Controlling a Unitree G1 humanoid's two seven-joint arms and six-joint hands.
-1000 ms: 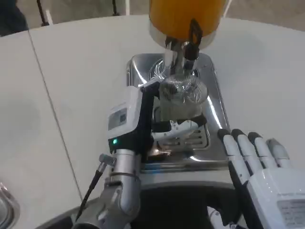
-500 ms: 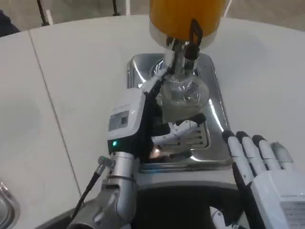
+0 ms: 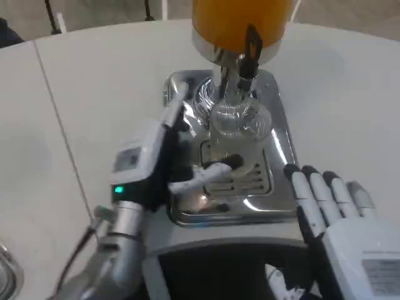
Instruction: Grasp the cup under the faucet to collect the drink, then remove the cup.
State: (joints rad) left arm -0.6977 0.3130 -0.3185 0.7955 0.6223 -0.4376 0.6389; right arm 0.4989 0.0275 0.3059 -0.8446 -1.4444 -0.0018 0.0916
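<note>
My gripper will carry the cup (image 3: 236, 147) off the tray, and the cup will come clear and stay upright, because its open rim (image 3: 241, 117) is below the faucet.
A clear ribbed glass cup (image 3: 238, 122) stands upright on the steel drip tray (image 3: 282, 150), right under the faucet (image 3: 245, 65) with its black lever. It looks empty. My left hand (image 3: 153, 156) is to the left of the cup, fingers spread. Its upper fingers (image 3: 175, 115) are a short way from the glass, and its thumb (image 3: 209, 171) reaches over the tray grate toward the cup's base. It holds nothing. My right hand (image 3: 334, 206) hovers at the tray's near right corner, with fingers straight and nothing in it.
The orange drink dispenser (image 3: 240, 22) towers over the back of the tray. The white round table (image 3: 94, 81) spreads to the left and right. A metal rim (image 3: 6, 269) shows at the lower left edge.
My left hand has pulled back to the left, off the cup that it was wrapped around. The cup stays under the faucet. The right hand has barely shifted.
</note>
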